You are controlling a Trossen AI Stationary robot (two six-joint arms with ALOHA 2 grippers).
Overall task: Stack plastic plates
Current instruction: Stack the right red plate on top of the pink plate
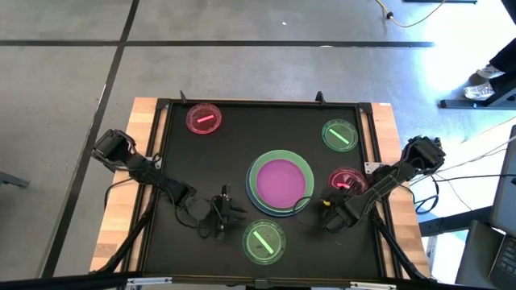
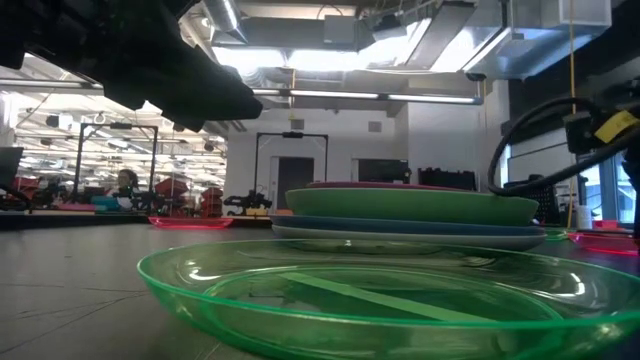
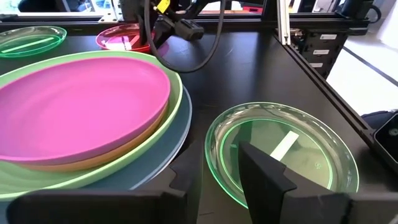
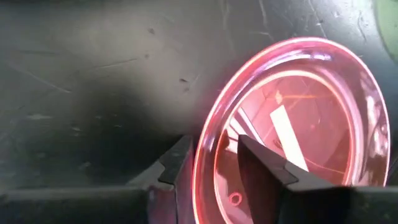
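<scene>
Similar strips sit centred in the other small plates too, so when the robot lifts the right red plate (image 1: 347, 179), its white strip (image 4: 288, 138) should move along with it.
A stack of plates (image 1: 280, 184) sits mid-table: purple (image 3: 81, 106) on top, then orange (image 3: 93, 163), light green and blue-grey (image 3: 168, 146). One small green plate (image 1: 264, 241) lies near the table's near edge, with my open left gripper (image 1: 222, 212) hovering to the left of it and the stack. A small red plate (image 1: 347, 180) lies right of the stack. My open right gripper (image 4: 214, 168) straddles its rim, one finger (image 4: 180, 165) outside and one (image 4: 261, 165) over the inside. Another red plate (image 1: 203, 118) and another green one (image 1: 339, 134) lie toward the far edge.
The plates lie on a black mat bordered by a raised frame (image 1: 367, 137) on a wooden table. Bare mat (image 1: 210, 169) stretches left of the stack. Cables trail from both arms. Beyond the table's far edge is a workshop room (image 2: 300, 160).
</scene>
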